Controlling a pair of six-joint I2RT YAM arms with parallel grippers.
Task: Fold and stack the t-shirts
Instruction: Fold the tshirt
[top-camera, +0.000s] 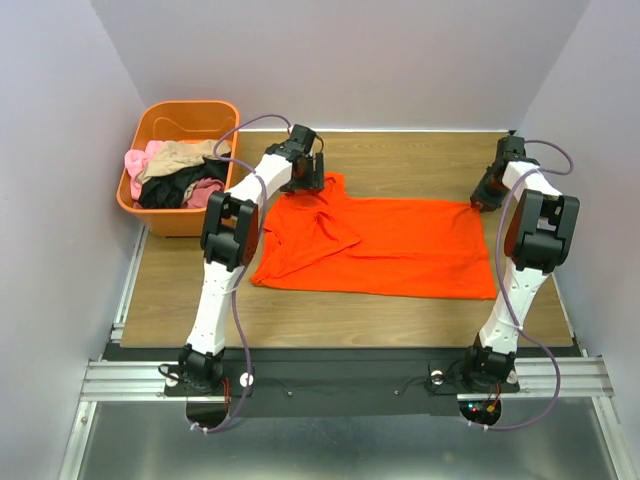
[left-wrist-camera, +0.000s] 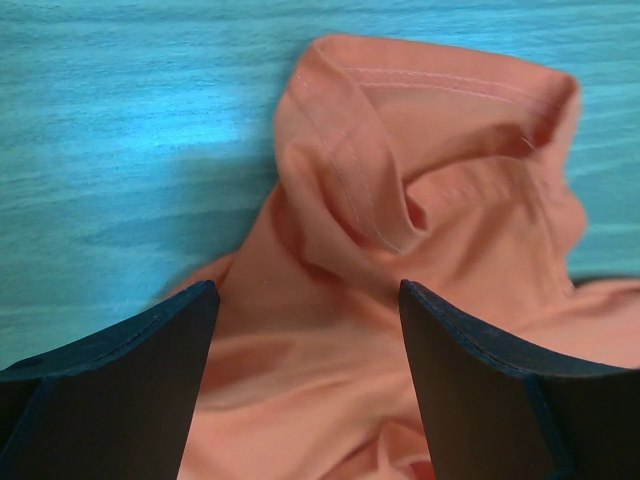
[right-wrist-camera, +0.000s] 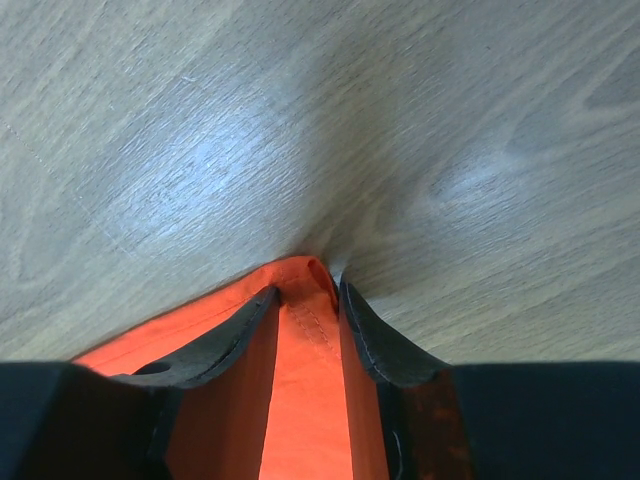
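The rumpled sleeve (top-camera: 334, 183) sticks out past the shirt's far edge while my right gripper waits part open around the other end, so my left gripper should pinch its hem corner (left-wrist-camera: 318, 55) before both fold.
A bright orange-red t-shirt (top-camera: 390, 245) lies spread on the wooden table (top-camera: 400, 155), its left part rumpled. My left gripper (top-camera: 308, 180) is open, low over the shirt's far left sleeve. In the left wrist view the fingers (left-wrist-camera: 120, 380) stand wide apart around the rumpled cloth (left-wrist-camera: 308, 290), with the folded sleeve hem (left-wrist-camera: 420, 180) ahead. My right gripper (top-camera: 484, 200) is at the shirt's far right corner. In the right wrist view my right gripper (right-wrist-camera: 305, 285) is part open, with the hemmed corner (right-wrist-camera: 300, 400) between the pads.
An orange plastic tub (top-camera: 190, 108) stands at the far left of the table, holding pink (top-camera: 135, 160), tan (top-camera: 180, 155) and black (top-camera: 170, 190) garments. Grey walls close in the left, back and right sides. A metal rail (top-camera: 340, 375) runs along the near edge.
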